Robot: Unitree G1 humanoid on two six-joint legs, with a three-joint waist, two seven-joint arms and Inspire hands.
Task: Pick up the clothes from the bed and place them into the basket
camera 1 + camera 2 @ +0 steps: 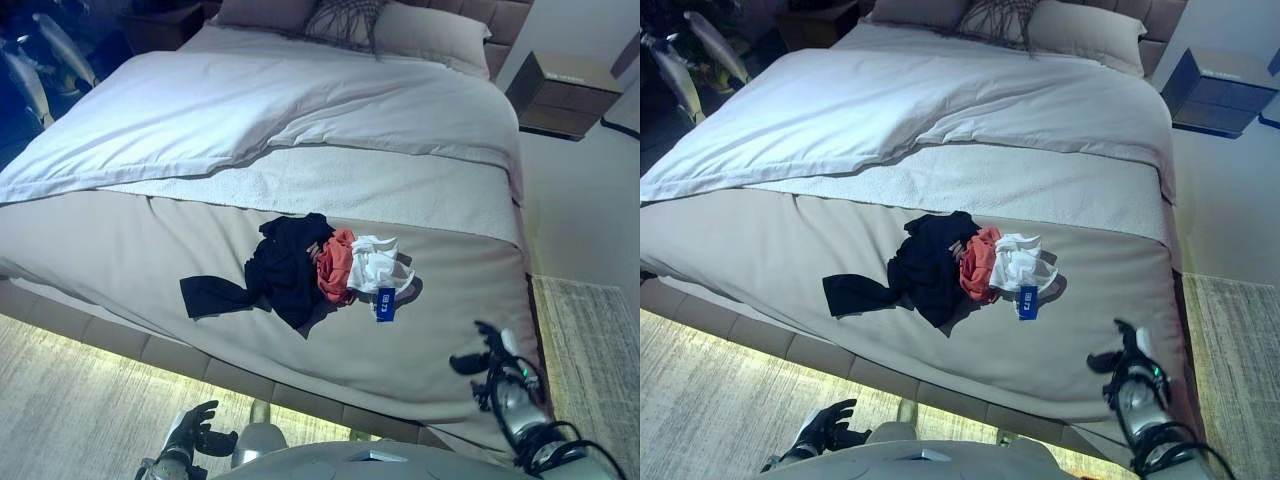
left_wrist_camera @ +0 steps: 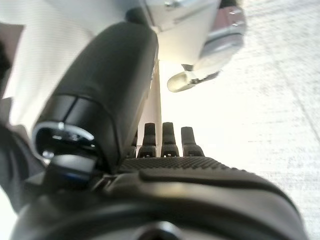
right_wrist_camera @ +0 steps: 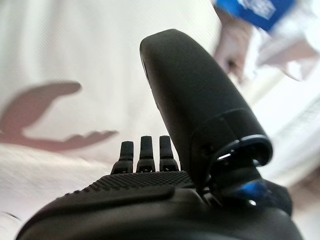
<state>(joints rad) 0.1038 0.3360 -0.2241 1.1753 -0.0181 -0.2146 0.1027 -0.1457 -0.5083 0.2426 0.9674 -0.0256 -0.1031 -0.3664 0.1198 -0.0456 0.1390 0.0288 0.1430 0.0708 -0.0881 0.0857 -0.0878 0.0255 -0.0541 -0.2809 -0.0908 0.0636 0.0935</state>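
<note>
The white garment [image 1: 376, 264] only just touches the red one [image 1: 351, 260] at the outer end of the heap, so the white garment should come off by itself when I lift it.
A small heap of clothes lies on the beige bed cover [image 1: 120, 250] near the foot of the bed: a black garment [image 1: 280, 268] with a sleeve trailing left, a red one [image 1: 335, 265] and a white one [image 1: 378, 262] with a blue tag [image 1: 386, 303]. The blue tag also shows in the right wrist view [image 3: 260, 10]. My right hand [image 1: 495, 362] hovers open over the bed's lower right part, a short way right of and nearer than the heap. My left hand [image 1: 195, 428] hangs low over the floor, fingers relaxed and empty.
A white duvet [image 1: 250, 110] and pillows [image 1: 430, 32] cover the bed's far half. A nightstand [image 1: 565, 95] stands at the far right. Pale rugs lie on the floor by the bed's foot [image 1: 80, 400] and right side [image 1: 590, 350].
</note>
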